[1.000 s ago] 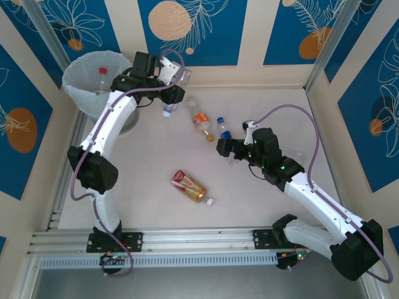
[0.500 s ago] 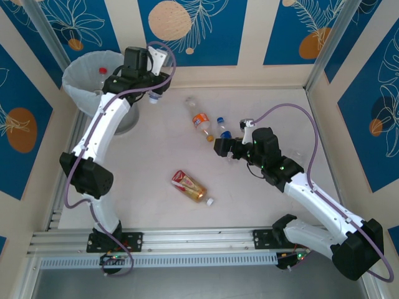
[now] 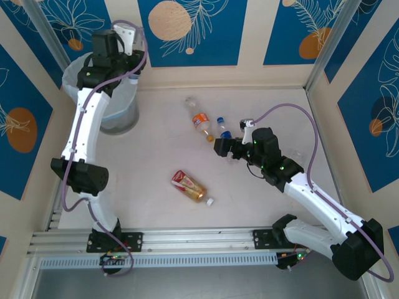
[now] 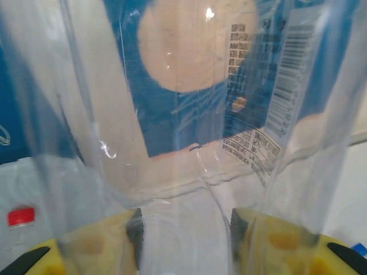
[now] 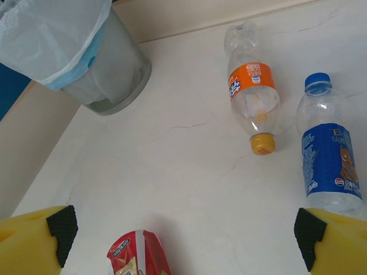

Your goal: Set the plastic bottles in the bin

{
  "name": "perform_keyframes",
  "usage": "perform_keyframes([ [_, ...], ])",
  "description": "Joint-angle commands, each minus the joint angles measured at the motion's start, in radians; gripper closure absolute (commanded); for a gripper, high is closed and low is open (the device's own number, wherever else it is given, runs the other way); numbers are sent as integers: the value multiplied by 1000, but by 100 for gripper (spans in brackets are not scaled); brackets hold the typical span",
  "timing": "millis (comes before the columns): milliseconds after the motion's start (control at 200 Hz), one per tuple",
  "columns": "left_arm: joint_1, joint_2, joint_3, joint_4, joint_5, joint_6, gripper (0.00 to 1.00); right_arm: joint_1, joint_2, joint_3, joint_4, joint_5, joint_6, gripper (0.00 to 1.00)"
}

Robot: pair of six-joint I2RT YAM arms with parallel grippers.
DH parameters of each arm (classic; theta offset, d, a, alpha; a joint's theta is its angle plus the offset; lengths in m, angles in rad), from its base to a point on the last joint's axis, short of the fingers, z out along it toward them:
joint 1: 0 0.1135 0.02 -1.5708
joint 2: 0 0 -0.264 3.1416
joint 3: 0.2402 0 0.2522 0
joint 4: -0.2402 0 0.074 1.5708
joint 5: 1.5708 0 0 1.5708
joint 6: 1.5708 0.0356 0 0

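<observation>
The clear bottle is hanging above the bin's rim. The robot's left gripper should keep moving it inward until it hangs over the white bag's opening.
My left gripper is raised over the bin's rim at the back left, shut on a clear plastic bottle with a printed label that crowds the left wrist view between the yellow fingers. A red cap lies in the white bag below. On the table lie an orange-labelled bottle, a blue-labelled bottle and a red-yellow bottle. My right gripper is open just in front of the blue bottle, with nothing between its fingers.
The bin stands in the back left corner against the patterned walls. Bare table stretches between the red-yellow bottle and the orange bottle. The metal rail runs along the near edge.
The left arm has swung left and back, carrying the clear bottle from beside the bin to above its rim. The right arm has barely moved.
</observation>
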Motion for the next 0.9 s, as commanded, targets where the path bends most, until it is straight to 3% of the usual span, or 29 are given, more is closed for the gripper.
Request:
perform_keyframes([
  [0,55,27,44,29,-32,-9,65,8,-25,16,4,15,-14,1],
  [200,124,56,43,116,-105,66,65,9,-25,7,17,21,-2,1],
  [440,197,135,98,115,-89,53,65,11,-25,4,10,29,3,1],
  [895,270,234,93,-10,-61,-89,68,11,-6,6,16,33,1,1],
])
